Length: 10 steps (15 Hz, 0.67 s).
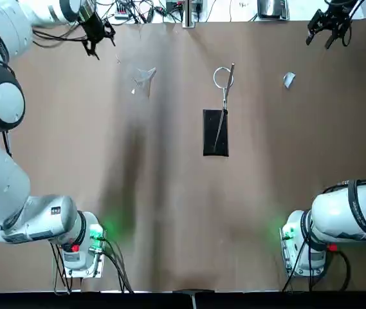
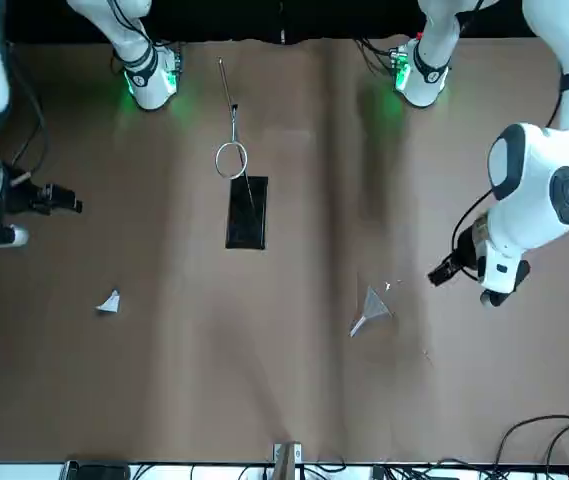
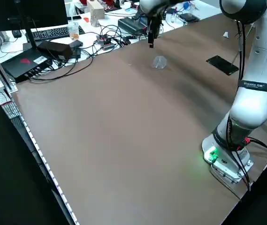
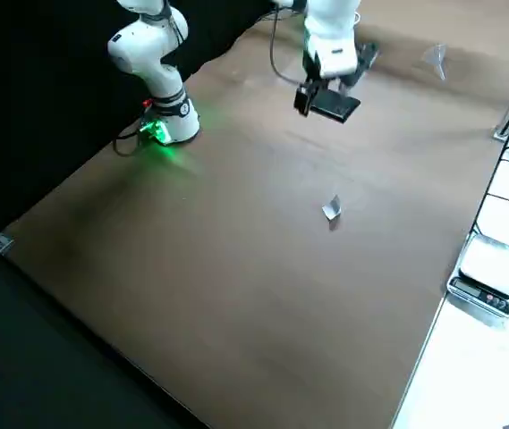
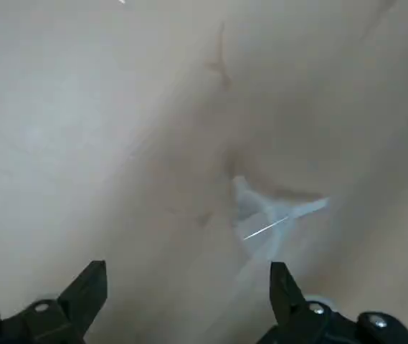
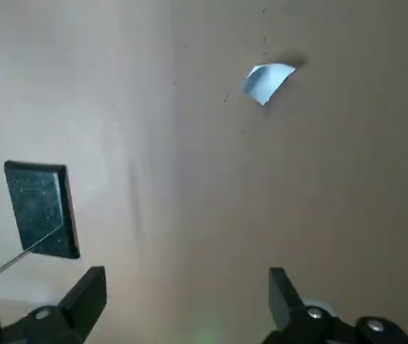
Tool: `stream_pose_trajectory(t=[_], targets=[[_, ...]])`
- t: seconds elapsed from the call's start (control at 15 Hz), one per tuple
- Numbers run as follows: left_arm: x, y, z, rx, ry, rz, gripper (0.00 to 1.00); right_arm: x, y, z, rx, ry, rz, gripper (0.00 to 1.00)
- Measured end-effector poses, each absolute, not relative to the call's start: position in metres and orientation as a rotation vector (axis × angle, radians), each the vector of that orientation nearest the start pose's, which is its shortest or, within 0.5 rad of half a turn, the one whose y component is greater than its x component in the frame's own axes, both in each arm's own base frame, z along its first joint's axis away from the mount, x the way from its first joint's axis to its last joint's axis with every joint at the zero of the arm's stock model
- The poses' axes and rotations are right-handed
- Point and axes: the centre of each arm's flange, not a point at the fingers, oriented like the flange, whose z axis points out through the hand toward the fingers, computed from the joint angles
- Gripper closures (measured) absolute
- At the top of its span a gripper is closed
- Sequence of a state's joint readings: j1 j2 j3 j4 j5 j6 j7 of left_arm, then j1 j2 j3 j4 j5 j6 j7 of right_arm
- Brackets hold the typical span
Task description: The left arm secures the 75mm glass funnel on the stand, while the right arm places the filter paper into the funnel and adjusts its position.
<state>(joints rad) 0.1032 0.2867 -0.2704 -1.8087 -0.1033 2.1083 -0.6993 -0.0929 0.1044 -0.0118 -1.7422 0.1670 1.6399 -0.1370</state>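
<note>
I can lift the white filter paper (image 2: 110,302) and it will stay folded, sticking out stiffly, as the filter paper's bowed side (image 6: 267,82) props itself up with a shadow behind.
The clear glass funnel (image 1: 145,77) (image 2: 371,309) (image 5: 264,215) lies on its side on the brown table, far left of centre. My left gripper (image 1: 98,33) (image 2: 442,272) (image 5: 186,287) hovers open beyond it, near the far left edge, holding nothing. The stand (image 1: 215,131) (image 2: 246,212) rests mid-table, its rod reaching to the wire ring (image 1: 222,77) (image 2: 230,160). The white filter paper (image 1: 289,80) (image 2: 110,302) (image 6: 267,79) lies far right. My right gripper (image 1: 329,27) (image 2: 64,202) (image 6: 186,287) is open and empty above the far right corner.
Cables, a keyboard and boxes crowd the bench (image 3: 63,37) past the table's far edge. A scale (image 4: 491,268) sits off the table on the right side. Both arm bases (image 1: 83,248) (image 1: 305,248) stand at the near edge.
</note>
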Motion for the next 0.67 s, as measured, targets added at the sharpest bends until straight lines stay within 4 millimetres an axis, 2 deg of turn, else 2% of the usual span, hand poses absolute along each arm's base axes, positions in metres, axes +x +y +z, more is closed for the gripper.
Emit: stream_pose_trajectory(t=[0.07, 0.33, 0.53, 0.67], targets=[[0.628, -0.105, 0.371, -3.175, -1.210, 0.009, 0.00, 0.580, -0.064, 0.465, -2.908, -0.015, 0.271, 0.02], [0.643, -0.133, 0.314, -3.146, -1.580, -0.105, 0.00, 0.597, -0.087, 0.420, -2.903, 0.018, 0.257, 0.06], [0.645, -0.162, 0.274, -3.096, -1.776, -0.133, 0.00, 0.609, -0.094, 0.395, -2.914, 0.117, 0.232, 0.10], [0.642, -0.180, 0.255, -3.076, -1.845, -0.123, 0.00, 0.616, -0.094, 0.381, -2.917, 0.298, 0.224, 0.12]])
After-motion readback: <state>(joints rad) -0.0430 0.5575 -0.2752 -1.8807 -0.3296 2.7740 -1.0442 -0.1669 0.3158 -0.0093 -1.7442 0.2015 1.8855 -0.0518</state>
